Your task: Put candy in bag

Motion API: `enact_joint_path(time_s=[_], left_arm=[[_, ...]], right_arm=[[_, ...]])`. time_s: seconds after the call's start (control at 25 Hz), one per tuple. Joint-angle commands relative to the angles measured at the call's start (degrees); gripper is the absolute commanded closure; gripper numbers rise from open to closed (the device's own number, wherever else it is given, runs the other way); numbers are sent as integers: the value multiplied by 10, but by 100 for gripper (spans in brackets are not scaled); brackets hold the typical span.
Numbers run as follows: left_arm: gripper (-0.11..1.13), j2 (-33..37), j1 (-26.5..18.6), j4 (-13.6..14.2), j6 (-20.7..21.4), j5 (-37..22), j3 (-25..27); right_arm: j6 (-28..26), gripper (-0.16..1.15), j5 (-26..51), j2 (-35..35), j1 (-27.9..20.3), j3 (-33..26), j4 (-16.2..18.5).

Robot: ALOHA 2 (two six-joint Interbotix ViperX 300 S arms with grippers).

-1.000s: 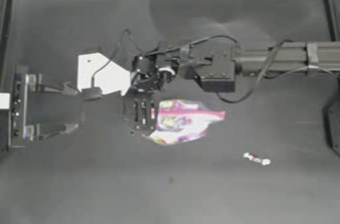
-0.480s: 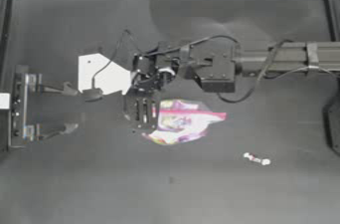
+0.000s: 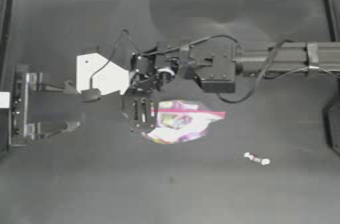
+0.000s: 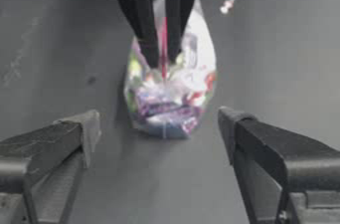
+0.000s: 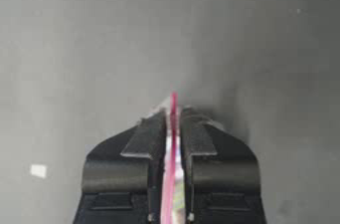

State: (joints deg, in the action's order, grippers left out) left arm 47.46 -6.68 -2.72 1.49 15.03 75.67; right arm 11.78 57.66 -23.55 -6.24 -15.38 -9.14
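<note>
The bag bulges [image 3: 178,127] under the pinched pink strip [image 3: 191,111], so the pink strip will spread out into an open loop once the robot's left gripper alone holds it.
The bag [image 3: 183,121], a crinkly clear pouch with coloured contents, lies near the table's middle. My right gripper [image 3: 140,113] reaches across from the right and is shut on the pink strip [image 5: 173,102] running left to right along the bag's top. The left wrist view shows the bag [image 4: 169,98] hanging from those right jaws, ahead of my left gripper [image 4: 159,118], which is open and apart from it. In the top view the left gripper [image 3: 71,108] sits at the left edge. The candy [image 3: 256,159], tiny, white and red, lies alone to the lower right of the bag, and the left wrist view also shows the candy [image 4: 229,0].
A white plate sits just left of the right gripper's wrist. The right arm's body [image 3: 279,61] spans the table's right half. Bare dark table lies along the front [image 3: 166,193].
</note>
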Motion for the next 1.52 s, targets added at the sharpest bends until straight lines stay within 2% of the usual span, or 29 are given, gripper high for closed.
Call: enact_joint_path(time_s=[0.04,0.48,0.96,1.2,1.52], left_arm=[[2,-34,0,-10,-1,32,-14],[2,-171,9,-16,-1,127,-41],[2,-351,44,-52,0,324,-58],[2,-410,54,-66,-1,404,-60],[3,-436,54,-69,-8,431,-74]], right_arm=[[1,57,-2,15,1,-17,1],[1,58,-2,16,4,-16,1],[7,58,-1,17,4,-19,-1],[7,58,0,17,4,-20,0],[7,58,-1,16,4,-20,-3]])
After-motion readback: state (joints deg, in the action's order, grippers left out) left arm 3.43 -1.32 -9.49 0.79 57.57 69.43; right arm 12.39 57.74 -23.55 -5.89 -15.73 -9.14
